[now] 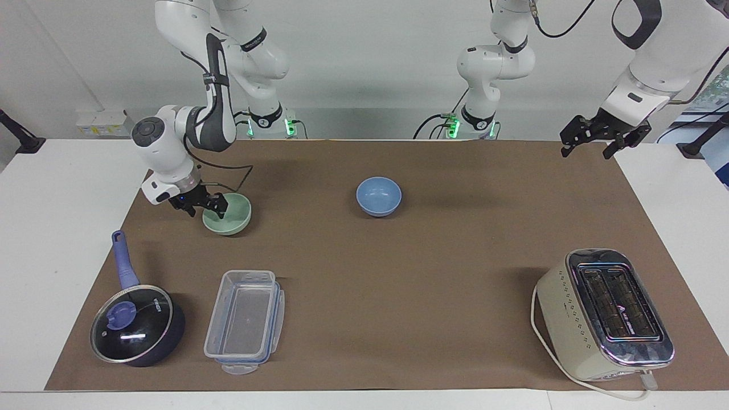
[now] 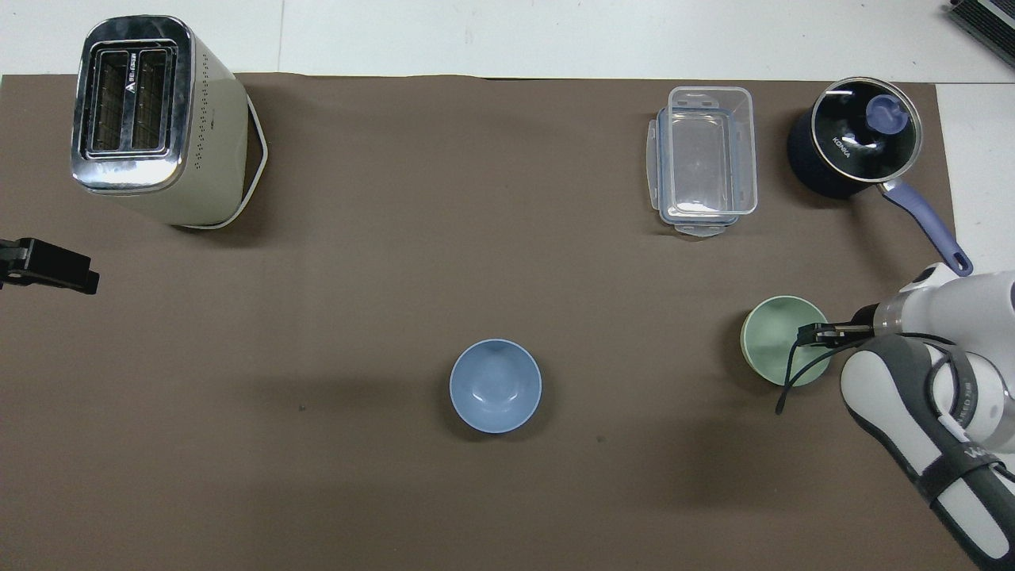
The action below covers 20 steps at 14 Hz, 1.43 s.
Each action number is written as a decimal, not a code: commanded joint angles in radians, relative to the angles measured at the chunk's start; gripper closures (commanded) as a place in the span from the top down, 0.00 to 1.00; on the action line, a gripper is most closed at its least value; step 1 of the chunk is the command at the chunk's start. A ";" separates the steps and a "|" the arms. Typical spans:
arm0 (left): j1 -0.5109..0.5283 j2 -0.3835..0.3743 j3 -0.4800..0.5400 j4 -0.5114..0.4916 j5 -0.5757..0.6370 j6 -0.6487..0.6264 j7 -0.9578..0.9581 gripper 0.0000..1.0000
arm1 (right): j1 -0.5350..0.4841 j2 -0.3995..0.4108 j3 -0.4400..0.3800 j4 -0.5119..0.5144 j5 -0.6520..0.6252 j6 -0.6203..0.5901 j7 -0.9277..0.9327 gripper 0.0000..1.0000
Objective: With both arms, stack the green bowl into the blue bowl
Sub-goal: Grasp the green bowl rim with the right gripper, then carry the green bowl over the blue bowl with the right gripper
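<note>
The green bowl point(image 2: 772, 335) should hide the blue bowl from above when the robot lowers it in, because the blue bowl's rim point(image 2: 496, 341) looks about as wide.
The pale green bowl point(image 1: 234, 220) point(image 2: 767, 342) sits on the brown mat toward the right arm's end of the table. My right gripper point(image 1: 206, 209) point(image 2: 810, 334) is down at its rim, open, one finger inside the bowl and one outside it. The blue bowl point(image 1: 379, 196) point(image 2: 496, 386) stands alone near the mat's middle, about as near to the robots as the green one. My left gripper point(image 1: 589, 142) point(image 2: 59, 271) hangs open and empty in the air over the mat's corner at the left arm's end.
A cream toaster point(image 1: 603, 313) point(image 2: 151, 119) stands far from the robots at the left arm's end. A clear plastic container point(image 1: 245, 322) point(image 2: 704, 159) and a lidded dark saucepan point(image 1: 136, 324) point(image 2: 852, 139) lie farther from the robots than the green bowl.
</note>
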 commanded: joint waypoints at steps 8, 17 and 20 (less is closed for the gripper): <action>0.002 -0.013 -0.002 -0.006 0.020 -0.008 -0.001 1.00 | 0.000 -0.037 0.003 0.051 0.051 -0.081 -0.046 0.00; 0.002 -0.013 -0.002 -0.006 0.020 -0.008 -0.001 1.00 | 0.254 -0.162 0.015 0.103 0.134 -0.199 0.087 0.00; 0.002 -0.013 -0.002 -0.006 0.020 -0.008 -0.001 1.00 | 0.383 -0.148 0.015 0.137 0.134 -0.185 0.180 0.00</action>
